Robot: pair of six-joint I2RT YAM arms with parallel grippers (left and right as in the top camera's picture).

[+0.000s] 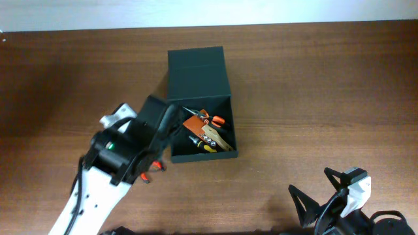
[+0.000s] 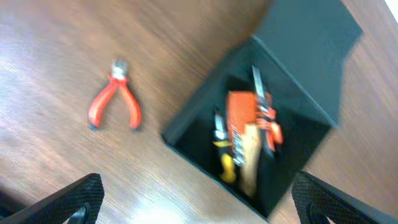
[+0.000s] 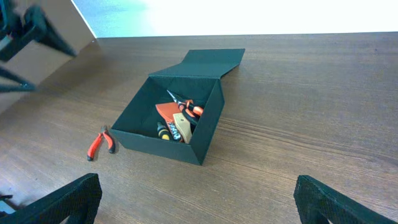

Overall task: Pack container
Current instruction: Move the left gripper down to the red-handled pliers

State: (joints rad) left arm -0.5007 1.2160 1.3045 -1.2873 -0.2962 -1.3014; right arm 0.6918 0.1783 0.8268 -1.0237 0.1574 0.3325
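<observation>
The red-handled pliers (image 2: 118, 83) lie away from the box, handles apart, so I should continue to lower my left gripper until its fingers straddle the pliers' handle nearer the box (image 2: 132, 109).
The container, a dark green box (image 1: 202, 155), stands at the table's middle with its flap lid (image 1: 196, 68) folded back open. Inside lie several hand tools (image 1: 206, 130): orange-handled ones, a yellow-handled one and a wooden-handled one. Red-handled pliers (image 2: 115, 99) lie on the table left of the box (image 2: 186, 144); in the overhead view they are mostly hidden under my left arm (image 1: 149, 171). My left gripper (image 2: 199, 208) is open and empty above the box's near-left corner. My right gripper (image 3: 196, 199) is open and empty, well in front of the box (image 3: 208, 127), at the front right (image 1: 319, 189).
The brown wooden table (image 1: 313, 98) carries nothing else. The pliers also show in the right wrist view (image 3: 99, 143), left of the box. My left arm's white link (image 1: 91, 196) runs from the front left edge toward the box.
</observation>
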